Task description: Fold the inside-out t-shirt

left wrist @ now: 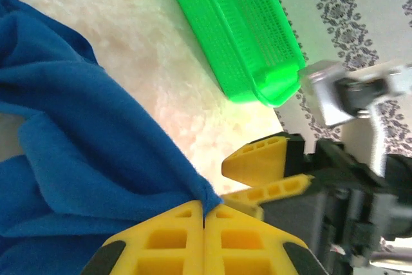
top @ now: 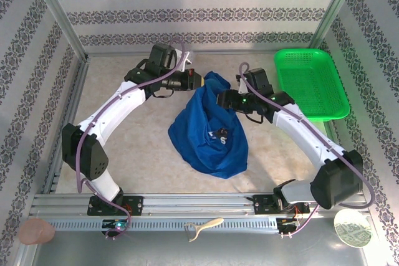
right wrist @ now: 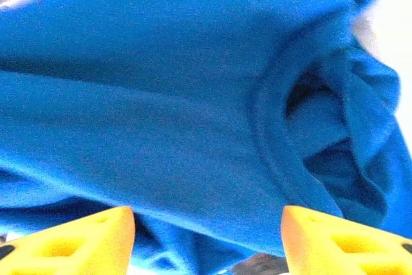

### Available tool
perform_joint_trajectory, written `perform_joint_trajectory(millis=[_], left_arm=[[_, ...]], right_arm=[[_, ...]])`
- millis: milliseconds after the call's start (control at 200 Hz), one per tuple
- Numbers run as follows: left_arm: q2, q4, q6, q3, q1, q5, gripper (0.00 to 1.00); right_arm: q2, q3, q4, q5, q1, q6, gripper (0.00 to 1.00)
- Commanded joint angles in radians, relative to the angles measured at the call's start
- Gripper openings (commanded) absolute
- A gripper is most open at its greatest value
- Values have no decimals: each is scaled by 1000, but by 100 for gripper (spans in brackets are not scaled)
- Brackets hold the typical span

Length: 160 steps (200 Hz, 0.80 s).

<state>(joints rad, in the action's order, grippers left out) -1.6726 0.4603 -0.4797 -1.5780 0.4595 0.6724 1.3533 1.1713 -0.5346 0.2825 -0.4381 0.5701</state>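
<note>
The t-shirt will stay bunched up and trail its lower part when the robot lifts it, because deep folds run down from its pinched top.
The royal blue t-shirt hangs bunched in the middle of the table, its lower part resting on the surface, with a small white mark on its front. My left gripper is shut on the shirt's upper edge; in the left wrist view its yellow fingers pinch a tip of the blue cloth. My right gripper stands open right against the shirt's right side. In the right wrist view its fingers are wide apart, with the shirt's collar seam close in front of them.
A green plastic mesh basket sits at the back right, also seen as the basket in the left wrist view. Patterned walls close in the table on three sides. A metal rail runs along the near edge.
</note>
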Motion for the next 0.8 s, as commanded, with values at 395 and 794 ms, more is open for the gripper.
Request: perform_joint_trajectory(millis=[395,794], left_arm=[[80,-130,-34,114,-16,201,0],[106,-267,-178,211,-161,116,0]], right_arm=[[205,30,115,-251,-171,-27,65],[337,174,75,14,-117,-82,0]])
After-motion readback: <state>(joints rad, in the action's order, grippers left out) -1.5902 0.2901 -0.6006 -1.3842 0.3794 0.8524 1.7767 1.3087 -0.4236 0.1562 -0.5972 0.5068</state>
